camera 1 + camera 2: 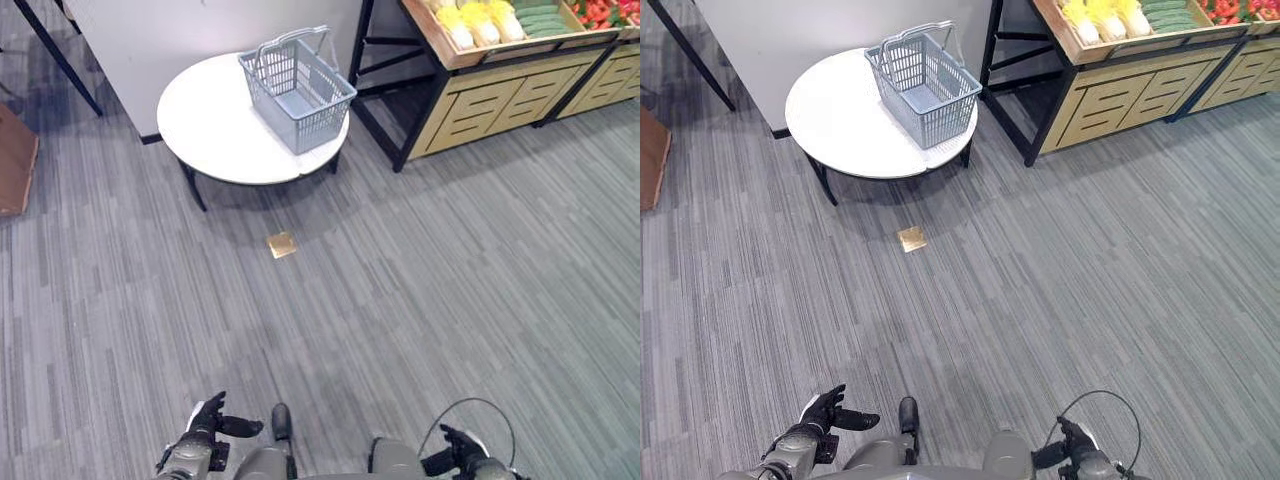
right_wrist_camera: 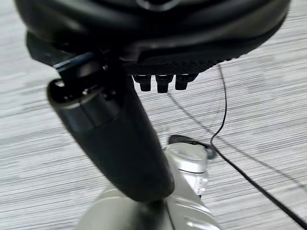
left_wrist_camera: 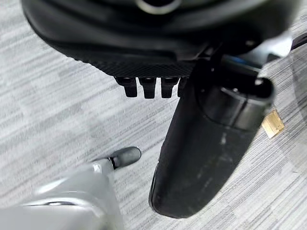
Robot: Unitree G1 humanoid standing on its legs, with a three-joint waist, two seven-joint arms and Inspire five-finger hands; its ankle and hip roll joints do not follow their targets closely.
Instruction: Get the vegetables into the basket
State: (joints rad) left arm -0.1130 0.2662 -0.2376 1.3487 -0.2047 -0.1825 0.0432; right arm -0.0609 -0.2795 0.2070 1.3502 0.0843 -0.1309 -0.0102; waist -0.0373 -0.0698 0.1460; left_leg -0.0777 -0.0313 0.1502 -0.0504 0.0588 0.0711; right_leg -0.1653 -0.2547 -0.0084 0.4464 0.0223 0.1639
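Note:
I see that the raised handles (image 1: 291, 37) come together over the middle of the grey basket (image 1: 298, 104), so the basket will hang with its open top facing up when I lift it.
A grey plastic basket (image 1: 322, 118) with its handles raised stands empty on a round white table (image 1: 205, 125) at the far side of the floor. Vegetables lie in a wooden display stand (image 1: 500, 92) at the far right: yellow-white ones (image 1: 478, 22), green ones (image 1: 540, 18) and red ones (image 1: 605, 10). My left hand (image 1: 207, 418) hangs low at the near edge, open, its thumb (image 3: 206, 158) sticking out, holding nothing. My right hand (image 1: 458, 442) is likewise low and near, open and empty, its thumb (image 2: 115, 143) extended. Both hands are far from the basket and the stand.
Grey striped carpet stretches between me and the table. A small brass floor plate (image 1: 282, 244) lies in front of the table. A pale partition (image 1: 180, 30) stands behind the table, a brown board (image 1: 15, 160) at the left edge, and a black frame leg (image 1: 58, 55) at the far left.

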